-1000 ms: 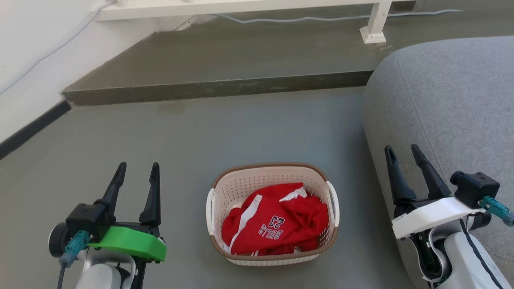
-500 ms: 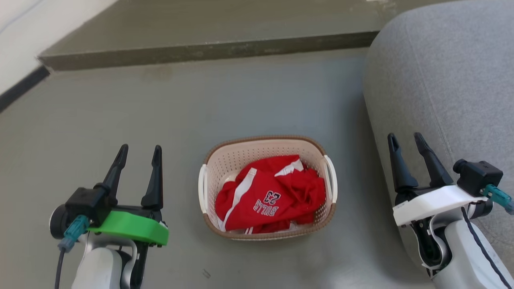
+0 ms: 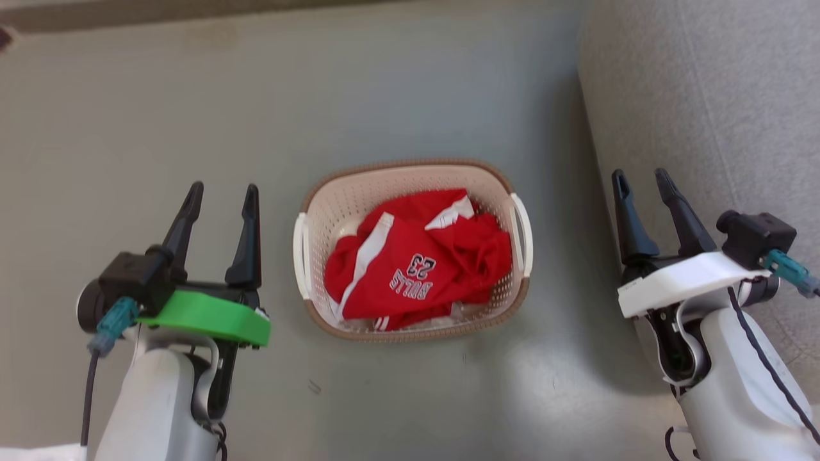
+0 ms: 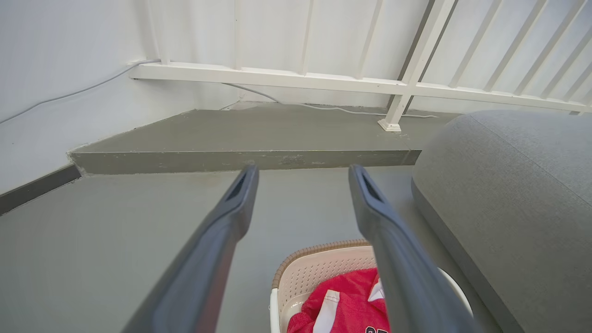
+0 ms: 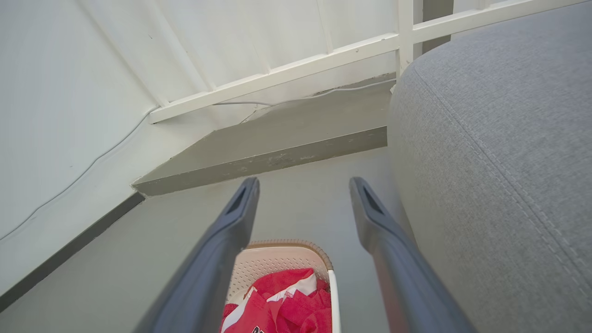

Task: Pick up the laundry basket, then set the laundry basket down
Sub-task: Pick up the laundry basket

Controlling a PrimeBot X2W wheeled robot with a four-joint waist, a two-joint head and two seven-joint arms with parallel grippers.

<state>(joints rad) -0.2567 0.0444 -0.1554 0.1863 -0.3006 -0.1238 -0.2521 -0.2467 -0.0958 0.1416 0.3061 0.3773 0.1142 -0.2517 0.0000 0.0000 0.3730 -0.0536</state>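
Note:
I see that the white handle (image 3: 523,234) continues on from the brown rim (image 3: 504,183), so the white handle will stay in line instead of swinging up when I lift.
The laundry basket (image 3: 333,211) stands on the grey floor at the middle of the head view, cream-white and perforated, with a brown rim and a white handle on each short side. A crumpled red jersey (image 3: 416,262) lies inside it. My left gripper (image 3: 221,191) hangs open to the basket's left, a short gap away from the left handle. My right gripper (image 3: 640,177) hangs open to its right, beside the sofa. Neither touches the basket. The basket (image 4: 319,273) shows low between the fingers in the left wrist view, and the basket (image 5: 277,259) shows low in the right wrist view.
A grey fabric sofa (image 3: 705,96) rises close on the right, right beside my right arm. Ahead lie a low grey step (image 4: 240,159) and a white railing (image 4: 323,81) with a cable along the wall. Bare floor (image 3: 128,115) stretches left of the basket.
The head camera has tilted further down, so the railing has left its view and the basket sits higher in it. Both grippers stay open on either side of the basket.

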